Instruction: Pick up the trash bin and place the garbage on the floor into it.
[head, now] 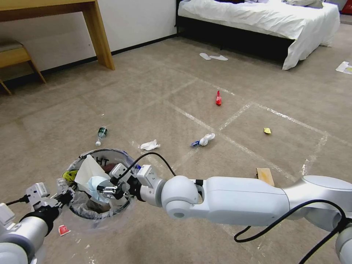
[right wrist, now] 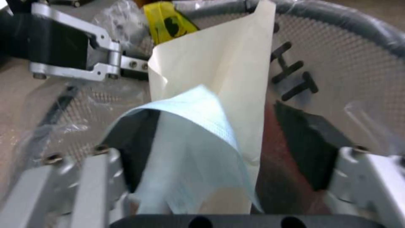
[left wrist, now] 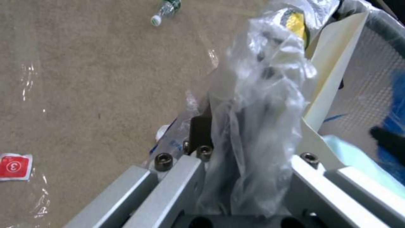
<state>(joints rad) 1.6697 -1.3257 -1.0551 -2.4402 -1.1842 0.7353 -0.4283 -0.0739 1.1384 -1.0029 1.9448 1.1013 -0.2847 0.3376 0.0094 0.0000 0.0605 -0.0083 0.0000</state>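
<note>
The brown paper bag (head: pixel 264 176) lies low and has a thin, flat side (head: pixel 266 174), so it will crumple into a narrow fold when the robot lifts it.
The trash bin (head: pixel 121 157) is a round mesh bin lined with clear plastic, held off the carpet at lower left. My left gripper (head: pixel 66 196) is shut on its near rim and bag (left wrist: pixel 253 95). My right gripper (head: pixel 105 190) reaches over the bin's mouth, open, with a pale blue mask (right wrist: pixel 190 142) hanging between its jaws beside cream paper (right wrist: pixel 219 69) inside the bin wall (right wrist: pixel 346 72). Garbage on the floor: a plastic bottle (head: pixel 101 134), a white tissue (head: pixel 150 145), a white and blue wad (head: pixel 203 140), a red wrapper (head: pixel 218 98), a yellow wrapper (head: pixel 267 130), a brown paper bag.
A small red packet (head: pixel 64 230) lies on the carpet just under the bin. A bed (head: pixel 264 22) stands at the far right, with white slippers (head: pixel 213 57) in front. A wooden desk leg (head: pixel 99 36) and chair (head: pixel 14 55) are at far left. Tape lines cross the carpet.
</note>
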